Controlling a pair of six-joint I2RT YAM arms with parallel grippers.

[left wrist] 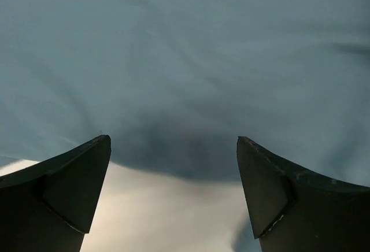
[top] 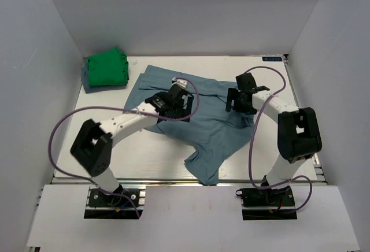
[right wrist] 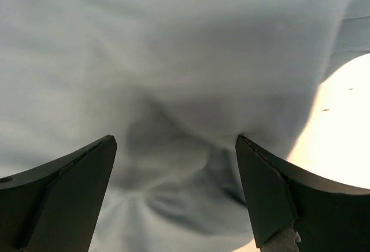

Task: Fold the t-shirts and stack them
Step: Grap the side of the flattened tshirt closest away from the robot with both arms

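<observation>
Next, my left gripper grasps the near corner (top: 128,107) closest to the green t-shirt before folding, because the gripper is over the middle of the blue-grey t-shirt's near edge (top: 173,136).
The large blue-grey t-shirt (top: 199,122) lies spread and rumpled across the middle of the table, one end hanging toward the near edge. The folded green t-shirt (top: 107,67) sits at the far left corner. My left gripper (top: 173,103) is open over the shirt's left part; in the left wrist view the cloth (left wrist: 185,61) fills the frame and its edge runs between the fingers. My right gripper (top: 240,103) is open over the shirt's right edge; in the right wrist view wrinkled cloth (right wrist: 173,90) lies between the fingers.
The green shirt rests on a blue-grey cloth (top: 91,84) whose edge shows under it. White walls close in the table (top: 139,154) on the left, back and right. Bare table (right wrist: 347,130) shows beside the right fingers.
</observation>
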